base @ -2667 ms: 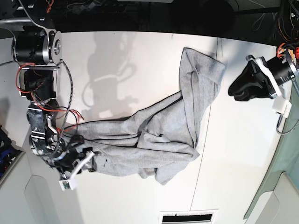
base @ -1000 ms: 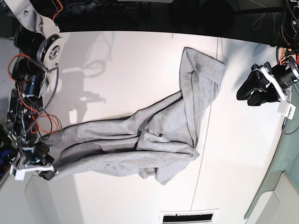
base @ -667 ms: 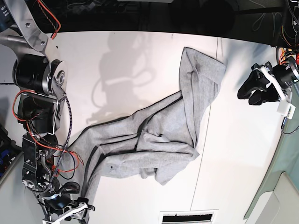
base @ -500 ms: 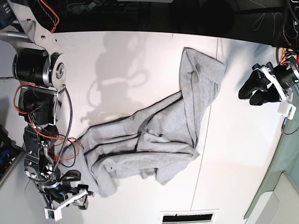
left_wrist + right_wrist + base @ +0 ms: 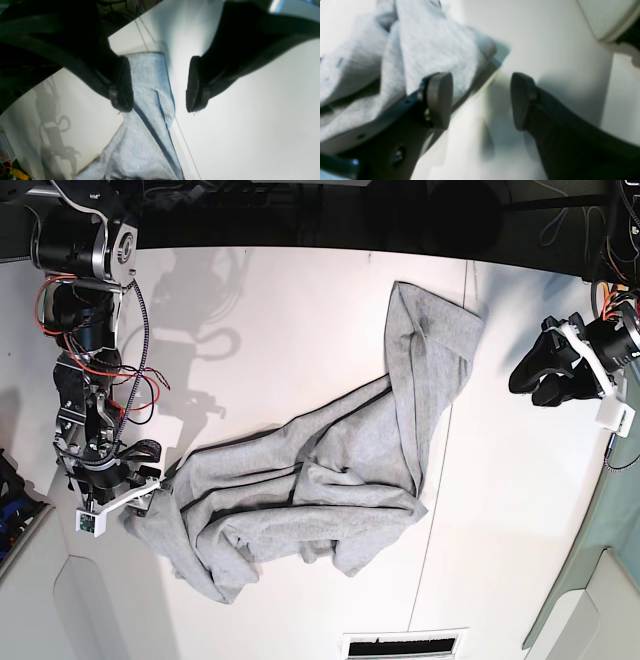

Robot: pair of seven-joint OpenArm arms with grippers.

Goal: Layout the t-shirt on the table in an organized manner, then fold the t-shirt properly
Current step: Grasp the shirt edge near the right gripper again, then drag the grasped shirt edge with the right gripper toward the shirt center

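Observation:
The robot will pull the bunched end, and the grey t-shirt (image 5: 350, 430) should drag along in one piece, still folded, because its far end (image 5: 440, 325) lies loose, away from the left gripper.
The grey t-shirt (image 5: 340, 470) lies crumpled on the white table (image 5: 290, 330), running from the upper right down to a bunched end at the lower left. My right gripper (image 5: 150, 478) is open at that left end. In the right wrist view the t-shirt (image 5: 432, 47) rests behind one finger (image 5: 440, 100), and its edge and bare table (image 5: 485, 105) show between the jaws of the right gripper (image 5: 481, 100). My left gripper (image 5: 520, 378) hovers open to the right of the shirt, apart from it. In the left wrist view the left gripper (image 5: 158, 85) frames the t-shirt (image 5: 147, 125) lying below.
A thin dark seam (image 5: 440, 440) crosses the table under the shirt's right part. A slotted vent (image 5: 400, 645) sits at the near edge. A pale green sheet (image 5: 600, 530) borders the right side. Dark clutter lines the far edge.
My right gripper dragged the shirt's left end toward the lower left, opened and let it go, then moved back beside it. The cloth now lies bunched there. The left arm barely moved.

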